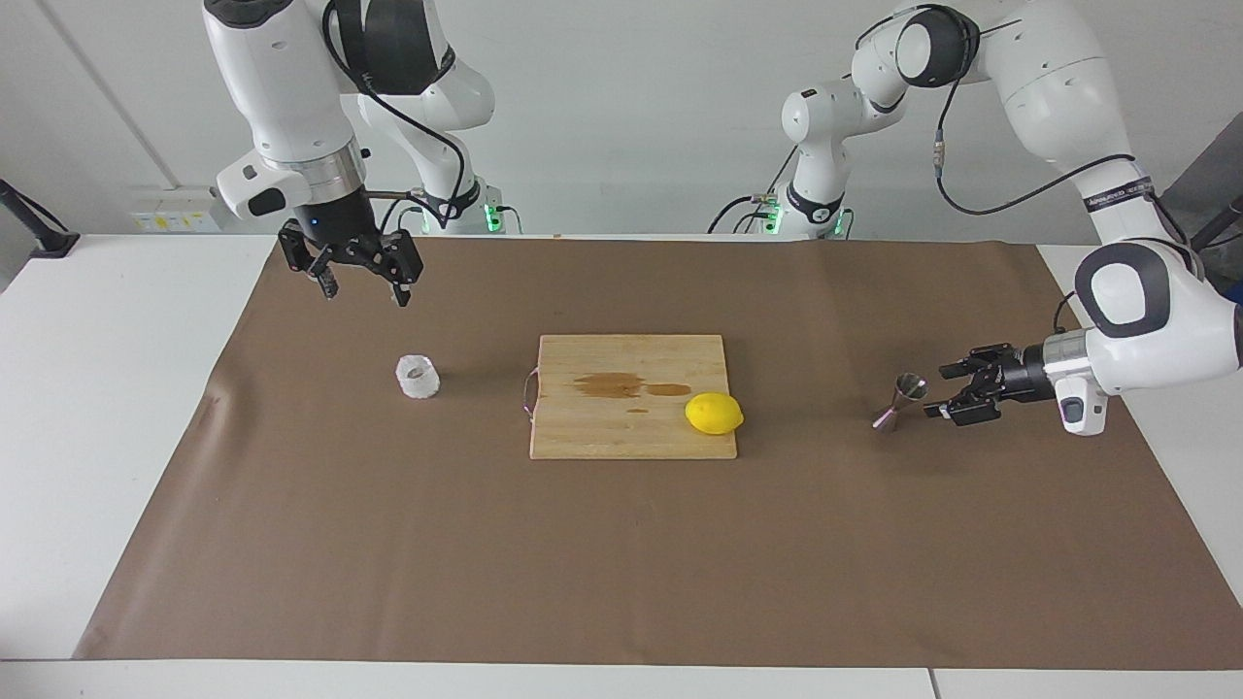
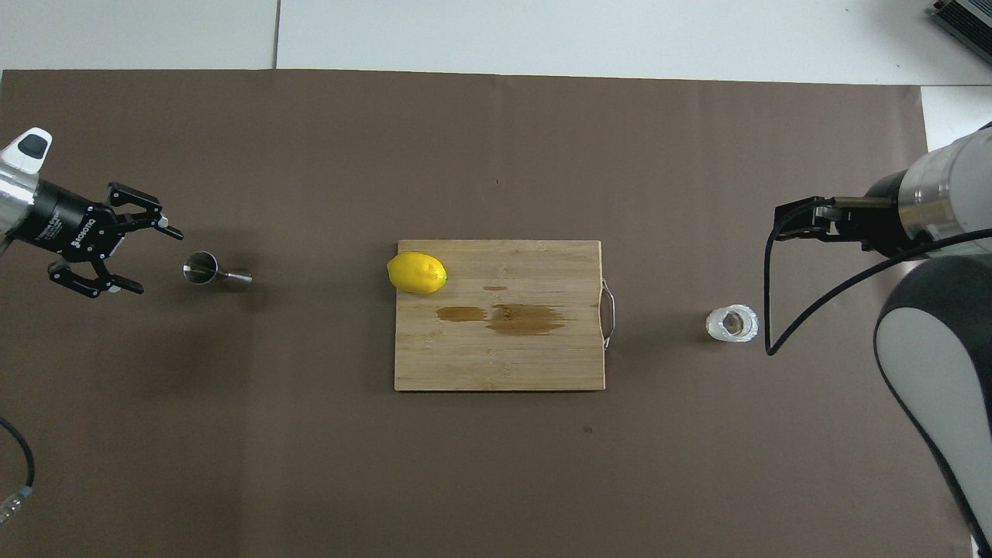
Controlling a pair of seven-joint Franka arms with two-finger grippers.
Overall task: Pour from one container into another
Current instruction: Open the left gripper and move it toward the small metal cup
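Observation:
The left gripper's open fingers face the upright steel jigger across clear mat, so the robot should keep going forward until they are around the jigger's upper half.
The white textured cup stands upright on the brown mat toward the right arm's end of the table. My right gripper hangs open over the mat close to the cup, pointing down, well above it and holding nothing. The steel hourglass jigger stands upright toward the left arm's end. My left gripper slants down beside the jigger, its open jaws facing it with a small gap between them and the jigger.
A wooden cutting board with a dark wet stain lies mid-table between cup and jigger. A yellow lemon rests on its corner toward the jigger. The brown mat covers most of the white table.

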